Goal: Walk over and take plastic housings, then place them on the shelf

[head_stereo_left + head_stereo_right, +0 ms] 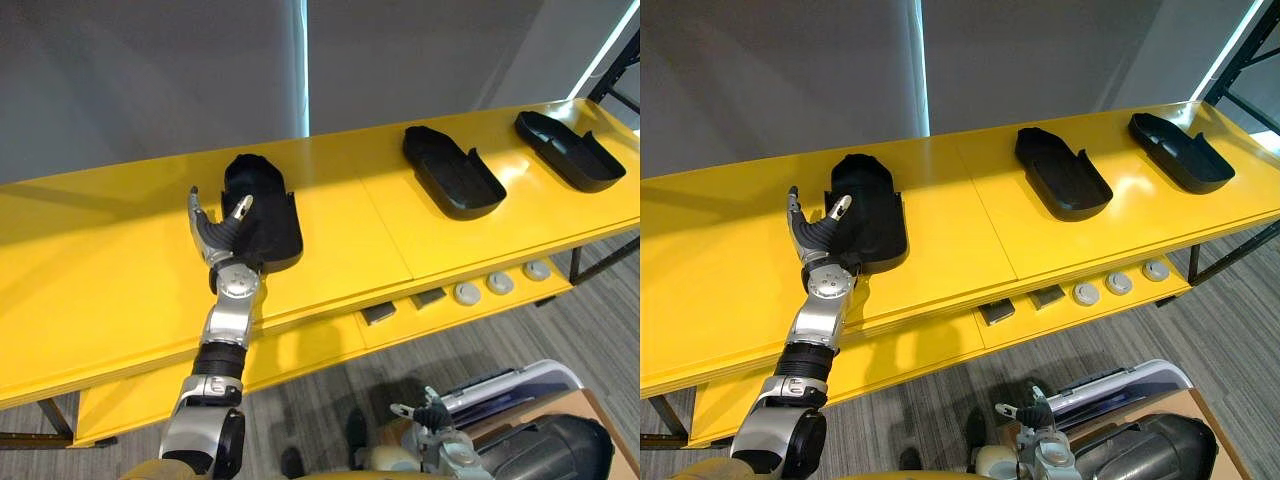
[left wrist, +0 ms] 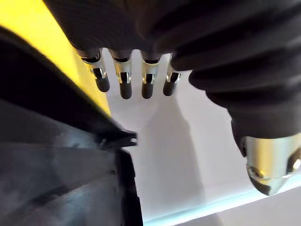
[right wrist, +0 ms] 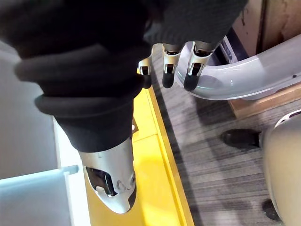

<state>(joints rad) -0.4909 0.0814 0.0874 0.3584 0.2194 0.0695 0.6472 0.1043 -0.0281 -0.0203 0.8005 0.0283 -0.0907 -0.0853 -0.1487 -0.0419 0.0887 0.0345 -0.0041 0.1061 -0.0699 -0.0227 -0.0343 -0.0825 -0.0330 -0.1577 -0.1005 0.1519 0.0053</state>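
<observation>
Brown cardboard (image 1: 590, 403) can be seen around the black housing (image 1: 548, 449) next to the white bin, so I should expect a closed box top under the housing when I pick it up.
Three black plastic housings lie on the yellow shelf top (image 1: 120, 260): one at the left (image 1: 270, 215), one in the middle (image 1: 452, 172) and one at the right (image 1: 568, 150). My left hand (image 1: 212, 235) rests at the left housing's left edge, open, with straight fingers pointing away and the thumb over the housing's rim. In the left wrist view the fingers (image 2: 123, 82) are straight and the housing's dark wall (image 2: 61, 155) lies beside them. My right hand (image 1: 432, 412) hangs low beside the shelf, holding nothing, its fingers (image 3: 168, 70) relaxed.
The lower yellow shelf (image 1: 320, 350) carries two small grey blocks (image 1: 379, 313) and three grey discs (image 1: 500, 283). A white bin (image 1: 520, 385) and a brown box (image 1: 590, 410) stand on the grey floor at lower right. A black rack (image 1: 622, 70) rises at far right.
</observation>
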